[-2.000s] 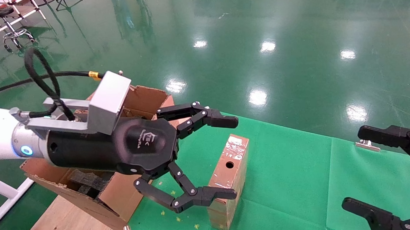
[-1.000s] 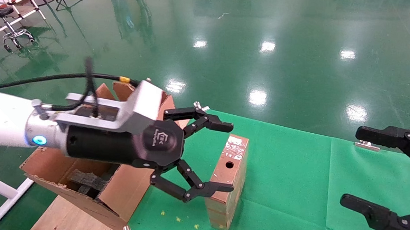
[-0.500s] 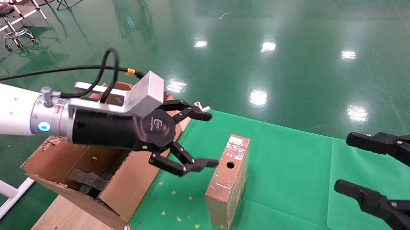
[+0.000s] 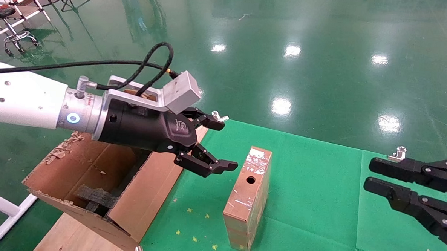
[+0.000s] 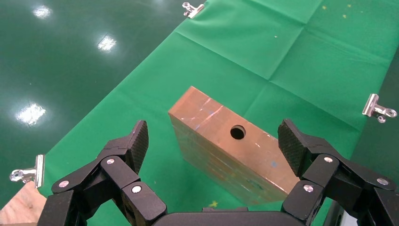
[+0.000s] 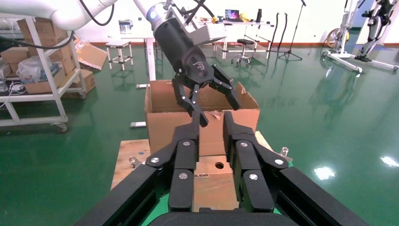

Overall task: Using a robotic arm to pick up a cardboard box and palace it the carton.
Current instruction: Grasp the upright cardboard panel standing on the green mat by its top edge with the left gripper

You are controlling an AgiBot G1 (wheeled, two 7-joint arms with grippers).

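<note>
The slim top of the cardboard box [image 4: 248, 186] stands clear, so my left gripper should keep going over it with its fingers wide open and close on both broad sides [image 4: 260, 200].
The cardboard box [image 4: 248, 194], slim, brown and tape-wrapped with a round hole on its top face, stands on edge on the green cloth. My left gripper [image 4: 224, 145] on the white robotic arm is open and empty. It hovers just left of and above the box, beside the carton. In the left wrist view the box [image 5: 207, 117] lies ahead between the spread fingers of this gripper [image 5: 214, 139], untouched. The carton [image 4: 140, 208] sits at the left with its flaps up and black foam [image 4: 92, 197] inside. My right gripper [image 4: 370, 173] is at the right, its jaws almost together and empty.
The green cloth [image 4: 311, 189] is held by binder clips [image 4: 220, 117] at its edges. A wooden board [image 4: 71, 236] lies under the carton. A glossy green floor surrounds the table. A stool and stands [image 4: 16, 37] are far left. The right wrist view shows box [image 6: 211, 181], carton [image 6: 164, 122] and shelving.
My left gripper moved toward the back and downward near the box, which stayed put, and it stayed wide open. My right gripper's jaws closed from wide apart to nearly together.
</note>
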